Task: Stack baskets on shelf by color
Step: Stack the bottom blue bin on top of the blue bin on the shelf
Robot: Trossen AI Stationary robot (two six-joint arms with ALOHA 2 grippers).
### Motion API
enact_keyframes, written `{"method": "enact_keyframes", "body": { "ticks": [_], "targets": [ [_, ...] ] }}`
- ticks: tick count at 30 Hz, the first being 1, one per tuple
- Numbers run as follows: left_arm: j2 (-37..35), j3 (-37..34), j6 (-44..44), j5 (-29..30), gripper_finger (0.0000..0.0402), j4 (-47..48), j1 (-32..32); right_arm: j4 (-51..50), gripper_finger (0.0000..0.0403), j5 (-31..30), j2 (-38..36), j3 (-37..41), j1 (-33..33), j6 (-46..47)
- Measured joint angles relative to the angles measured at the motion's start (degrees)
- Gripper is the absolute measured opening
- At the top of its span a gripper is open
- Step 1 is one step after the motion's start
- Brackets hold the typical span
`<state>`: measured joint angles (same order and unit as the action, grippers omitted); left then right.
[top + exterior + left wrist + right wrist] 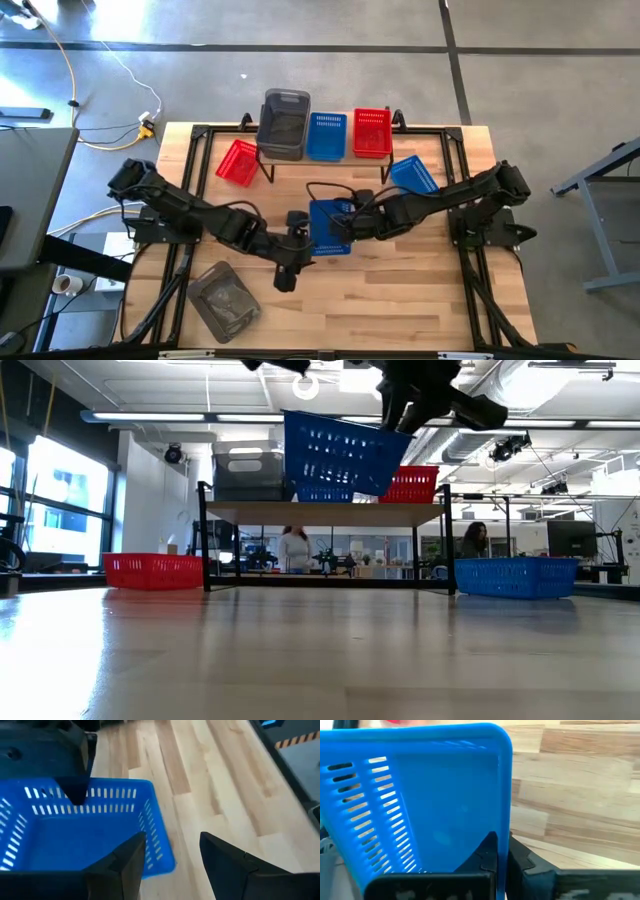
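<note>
The lifted blue basket is hanging at a slant from my right gripper alone. Next, my left gripper grabs the basket's free rim before my right gripper opens.
My right gripper is shut on a blue mesh basket in the middle of the table. The low view shows this blue basket lifted and tilted in front of the shelf. My left gripper is open just off the basket's near left corner and touches nothing. On the shelf's plank stand a grey basket, a blue basket and a red basket, each on its base. My right gripper pinches the blue basket's right side wall at its rim, one finger inside the basket and one outside. It comes from the table's right, slanting down. The basket is lifted clear of the table and tilted.
A red basket sits on the table left of the shelf and a blue basket to its right. A grey basket lies near the table's near left corner. People show in the room beyond the table.
</note>
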<state>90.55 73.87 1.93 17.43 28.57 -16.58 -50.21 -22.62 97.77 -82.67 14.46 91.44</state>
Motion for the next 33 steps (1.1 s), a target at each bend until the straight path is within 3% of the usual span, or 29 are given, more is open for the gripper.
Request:
{"method": "enact_keyframes", "body": {
  "ticks": [19, 23, 29, 33],
  "targets": [
    [5.6, 0.0, -0.7, 0.6, 0.0171, 1.3, 0.5, 5.7, 0.0000, -1.2, 0.0, 0.0, 0.2, -1.9],
    [5.3, 0.0, -1.0, 1.6, 0.0132, 1.3, 0.3, 5.0, 0.0000, -1.2, 0.0, 0.0, 0.2, -2.0],
    [5.1, 0.0, -4.2, 1.6, 0.0024, 1.8, 0.0, 5.6, 0.0000, -0.9, 0.0, 0.0, 0.2, -3.0],
    [5.1, 0.0, -4.5, 2.4, 0.0016, 1.8, 0.0, 6.0, 0.0000, -1.1, 0.0, 0.0, 0.2, -3.0]
  ]
}}
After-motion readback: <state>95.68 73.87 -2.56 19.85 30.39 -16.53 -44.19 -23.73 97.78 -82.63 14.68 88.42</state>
